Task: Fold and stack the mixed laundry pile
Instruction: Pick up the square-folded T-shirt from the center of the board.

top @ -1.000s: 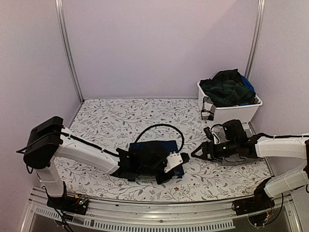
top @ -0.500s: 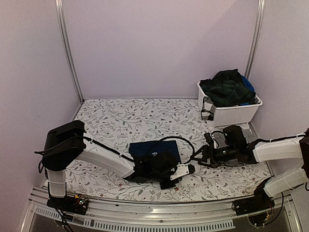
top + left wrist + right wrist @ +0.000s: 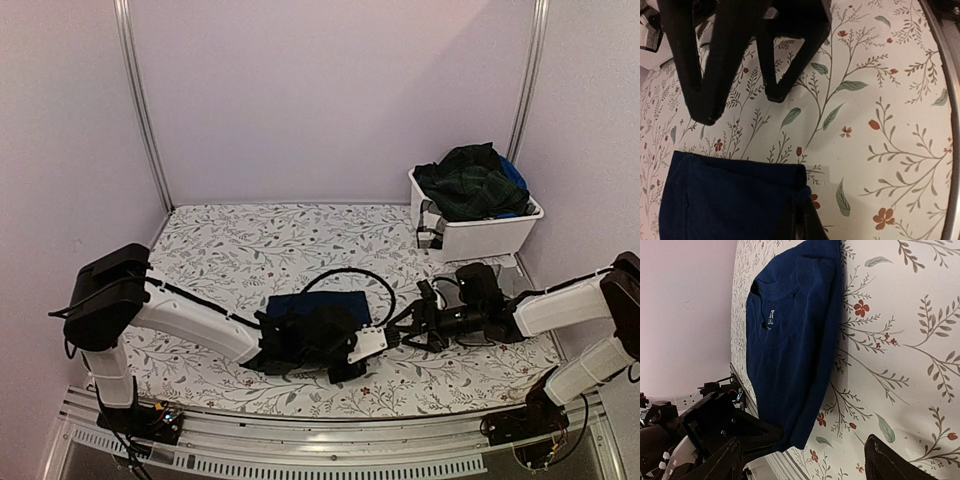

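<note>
The navy blue garment's layers rest flat along a straight folded edge (image 3: 828, 352), so I expect the garment (image 3: 787, 352) to keep its fold and trail along when I pull it.
The navy blue garment (image 3: 318, 303) lies folded flat on the floral tablecloth, collar and label showing in the right wrist view (image 3: 790, 335). My left gripper (image 3: 352, 352) sits at its near right corner, shut on that corner (image 3: 804, 210); the cloth bunches between the jaws. My right gripper (image 3: 396, 334) hovers low just right of the garment, pointing left, open and holding nothing (image 3: 804, 446). Its two black fingers (image 3: 710, 65) show at the top of the left wrist view. A dark green plaid garment (image 3: 470, 182) is heaped in the white bin.
The white plastic bin (image 3: 485, 236) stands at the back right with a bright blue piece (image 3: 515, 175) at its far side. A black cable (image 3: 350, 275) loops over the cloth behind the navy garment. The metal table rail (image 3: 945, 100) runs close to the left gripper.
My left gripper has closed on the navy garment's near right corner. The right gripper has slid left, closer to the garment, staying open.
</note>
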Controlling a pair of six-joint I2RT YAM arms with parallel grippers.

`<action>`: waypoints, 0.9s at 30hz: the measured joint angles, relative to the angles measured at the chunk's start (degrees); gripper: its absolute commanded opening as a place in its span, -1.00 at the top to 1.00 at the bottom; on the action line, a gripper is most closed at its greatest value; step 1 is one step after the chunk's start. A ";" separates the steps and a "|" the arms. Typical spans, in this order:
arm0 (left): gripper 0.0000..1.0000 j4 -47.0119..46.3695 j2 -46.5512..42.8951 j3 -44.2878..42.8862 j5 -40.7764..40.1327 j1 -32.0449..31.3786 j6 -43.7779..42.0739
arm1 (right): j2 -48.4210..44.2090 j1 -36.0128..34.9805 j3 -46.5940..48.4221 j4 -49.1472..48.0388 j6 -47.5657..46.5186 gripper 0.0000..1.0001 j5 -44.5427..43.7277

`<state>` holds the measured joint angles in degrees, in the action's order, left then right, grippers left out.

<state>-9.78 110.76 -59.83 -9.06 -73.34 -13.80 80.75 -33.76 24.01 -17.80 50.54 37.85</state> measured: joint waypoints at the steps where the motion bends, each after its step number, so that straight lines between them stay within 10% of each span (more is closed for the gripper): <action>1: 1.00 -0.26 -0.70 0.09 0.00 0.04 0.11 | 0.46 -0.07 -0.11 -0.98 0.76 -0.67 0.24; 27: 1.00 -4.13 -3.91 3.34 -0.55 -0.57 1.57 | 24.02 -7.50 8.63 -20.06 18.53 -0.15 1.57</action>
<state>-13.91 106.85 -56.49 -9.61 -73.91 -12.23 104.77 -41.25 32.64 -37.87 69.08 39.42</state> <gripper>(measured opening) 0.011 0.620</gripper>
